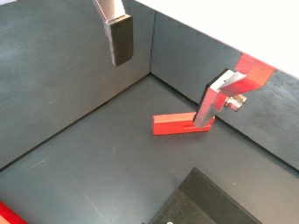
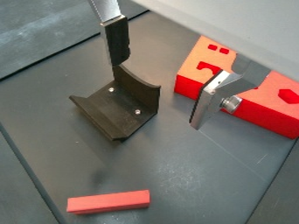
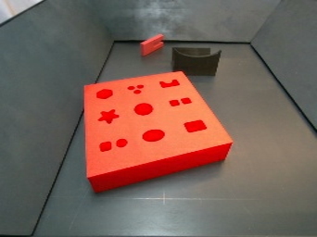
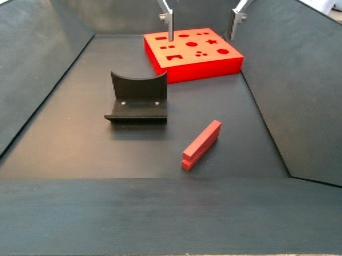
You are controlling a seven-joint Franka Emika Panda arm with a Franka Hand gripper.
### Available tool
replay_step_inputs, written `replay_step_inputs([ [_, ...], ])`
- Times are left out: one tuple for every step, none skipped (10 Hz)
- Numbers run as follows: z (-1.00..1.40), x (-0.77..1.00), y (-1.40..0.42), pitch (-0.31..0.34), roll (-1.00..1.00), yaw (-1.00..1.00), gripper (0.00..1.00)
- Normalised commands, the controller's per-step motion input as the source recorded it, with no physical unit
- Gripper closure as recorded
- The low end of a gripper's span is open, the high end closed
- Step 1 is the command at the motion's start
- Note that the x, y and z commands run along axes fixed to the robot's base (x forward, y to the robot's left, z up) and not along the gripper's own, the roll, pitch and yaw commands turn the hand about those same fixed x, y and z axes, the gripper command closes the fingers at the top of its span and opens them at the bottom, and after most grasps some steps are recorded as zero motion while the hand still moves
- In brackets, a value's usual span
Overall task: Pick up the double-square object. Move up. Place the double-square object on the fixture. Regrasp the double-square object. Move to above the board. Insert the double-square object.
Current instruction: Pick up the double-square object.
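The fixture has a curved notch (image 3: 196, 55) between raised sides, so the double-square object (image 3: 152, 44) will stay propped up in it and stick out above the fixture's rim when I put it there.
The double-square object, a small thin red block, lies flat on the dark floor in a wrist view (image 1: 176, 122), in a wrist view (image 2: 108, 202) and in both side views (image 3: 152, 43) (image 4: 202, 144). The fixture (image 2: 117, 109) (image 3: 196, 58) (image 4: 136, 100), dark with a curved notch, stands beside it. The board (image 3: 155, 130) (image 4: 194, 52) (image 2: 233, 83) is a big red slab with shaped cut-outs. My gripper (image 1: 167, 74) (image 2: 163, 74) (image 4: 203, 12) is open and empty, high above the floor, apart from all three. It is out of frame in a side view.
Dark sloping walls (image 4: 47, 70) enclose the floor on all sides. The object lies near one wall (image 3: 118, 28), between it and the fixture. Bare floor (image 4: 147, 210) stretches from the object to the board.
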Motion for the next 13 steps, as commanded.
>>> replay_step_inputs([
  [-0.29, -0.37, 0.22, -0.05, 0.05, -0.2, 0.0],
  [-0.63, -0.22, 0.58, 0.0, 0.0, -0.41, 0.0],
  [-0.96, -0.08, 0.6, 0.051, 0.02, -0.42, 0.0],
  [-1.0, 0.0, 0.49, 0.007, 0.0, -0.54, 0.0],
  [-1.0, 0.08, 0.39, 0.01, 0.01, -0.61, 0.0],
  [-1.0, 0.14, 0.33, 0.016, 0.02, -0.63, 0.0],
  [-1.0, 0.15, 0.35, 0.0, 0.02, -0.57, 0.0],
  [-1.0, 0.15, 0.33, 0.0, 0.01, -0.56, 0.0],
  [-1.0, 0.05, 0.25, 0.0, 0.01, -0.47, 0.0],
  [-1.0, 0.0, 0.12, 0.0, 0.0, -0.42, 0.0],
  [-1.0, -0.08, 0.02, 0.0, 0.0, -0.4, 0.0],
  [-1.0, -0.1, 0.0, 0.0, 0.0, -0.4, 0.0],
  [-1.0, -0.09, 0.0, 0.0, 0.0, -0.4, 0.0],
])
